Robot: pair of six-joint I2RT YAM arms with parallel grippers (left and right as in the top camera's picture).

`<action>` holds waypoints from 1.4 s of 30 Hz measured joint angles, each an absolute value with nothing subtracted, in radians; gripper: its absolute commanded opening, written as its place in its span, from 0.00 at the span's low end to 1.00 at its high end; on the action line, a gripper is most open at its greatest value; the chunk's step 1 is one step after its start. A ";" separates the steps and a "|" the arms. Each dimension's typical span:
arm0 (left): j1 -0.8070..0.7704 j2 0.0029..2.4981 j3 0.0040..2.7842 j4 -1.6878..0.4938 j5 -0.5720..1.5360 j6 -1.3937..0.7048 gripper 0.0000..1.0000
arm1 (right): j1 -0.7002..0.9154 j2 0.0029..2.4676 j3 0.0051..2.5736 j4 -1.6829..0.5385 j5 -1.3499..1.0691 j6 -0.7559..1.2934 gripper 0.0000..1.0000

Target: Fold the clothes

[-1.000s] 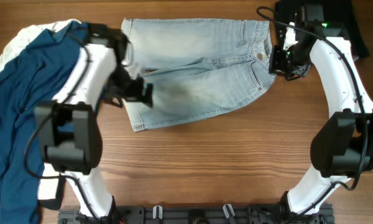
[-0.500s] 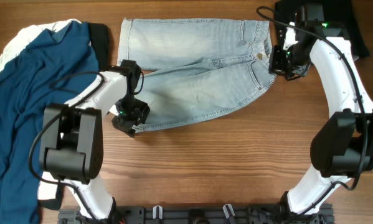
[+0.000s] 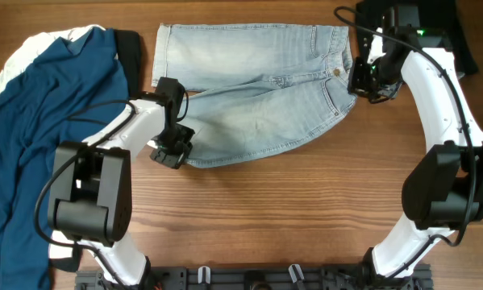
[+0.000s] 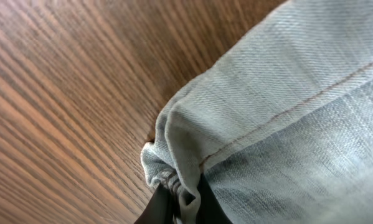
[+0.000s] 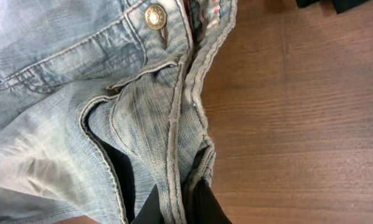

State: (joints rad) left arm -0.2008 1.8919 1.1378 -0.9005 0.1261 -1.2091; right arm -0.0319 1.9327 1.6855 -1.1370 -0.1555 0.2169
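The shorts' near leg (image 3: 245, 129) slants toward the table's front, clear of the far leg. My left gripper should bring the near leg's hem back over the far leg's hem (image 3: 161, 55).
The pale-blue denim shorts (image 3: 257, 89) lie spread at the table's far middle, waistband to the right. My left gripper (image 3: 173, 150) sits at the lower left hem corner, shut on the cuffed hem (image 4: 174, 149), whose fabric is bunched between its dark fingertips (image 4: 154, 210). My right gripper (image 3: 362, 80) is at the waistband end, shut on the waistband edge (image 5: 192, 124) just below the metal button (image 5: 153, 17). In the right wrist view the denim stands folded between the two fingers (image 5: 205, 205).
A large navy garment (image 3: 31, 137) covers the table's left side, with a white garment (image 3: 27, 52) under its far edge and a black piece (image 3: 128, 48) beside it. A black garment (image 3: 459, 36) lies at the far right corner. Bare wood (image 3: 289, 209) runs along the front.
My left gripper swung down to the shorts' lower left hem corner and closed on it, bunching the cuff. The right arm stayed where it was.
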 measured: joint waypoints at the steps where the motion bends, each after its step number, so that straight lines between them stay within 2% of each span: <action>1: -0.191 1.888 1.138 -0.899 0.125 -1.171 0.04 | -0.032 1.933 1.686 -1.147 -0.155 0.221 0.04; 4: -0.121 1.818 1.159 -0.962 0.080 -1.057 0.04 | -0.032 1.933 1.686 -1.176 -0.157 0.243 0.04; 8: -0.065 1.516 1.308 -1.111 -0.041 -0.965 0.04 | -0.032 1.918 1.686 -1.251 -0.221 0.266 0.04; 13: -0.059 1.187 1.386 -1.132 -0.111 -0.936 0.04 | -0.024 1.760 1.686 -1.375 -0.255 0.278 0.04; 18: -0.065 1.120 1.387 -1.183 -0.118 -0.929 0.04 | -0.024 1.707 1.685 -1.548 -0.207 0.287 0.04; 21: -0.096 1.163 1.387 -1.162 -0.124 -0.924 0.04 | -0.026 1.703 1.660 -1.465 -0.174 0.291 0.04; 24: -0.117 1.322 1.389 -1.069 -0.134 -0.900 0.04 | -0.058 1.703 1.586 -1.314 -0.158 0.314 0.05; 27: -0.123 1.530 1.388 -0.919 -0.154 -0.886 0.04 | -0.075 1.703 1.528 -1.089 -0.153 0.327 0.04; 32: -0.124 1.740 1.389 -0.635 -0.175 -0.854 0.04 | -0.075 1.743 1.502 -0.942 -0.148 0.337 0.04; 37: -0.126 1.813 1.389 -0.489 -0.175 -0.849 0.04 | -0.075 1.834 1.493 -0.801 -0.138 0.337 0.05; 42: -0.130 1.815 1.389 -0.468 -0.179 -0.849 0.04 | -0.075 1.845 1.492 -0.669 -0.136 0.337 0.11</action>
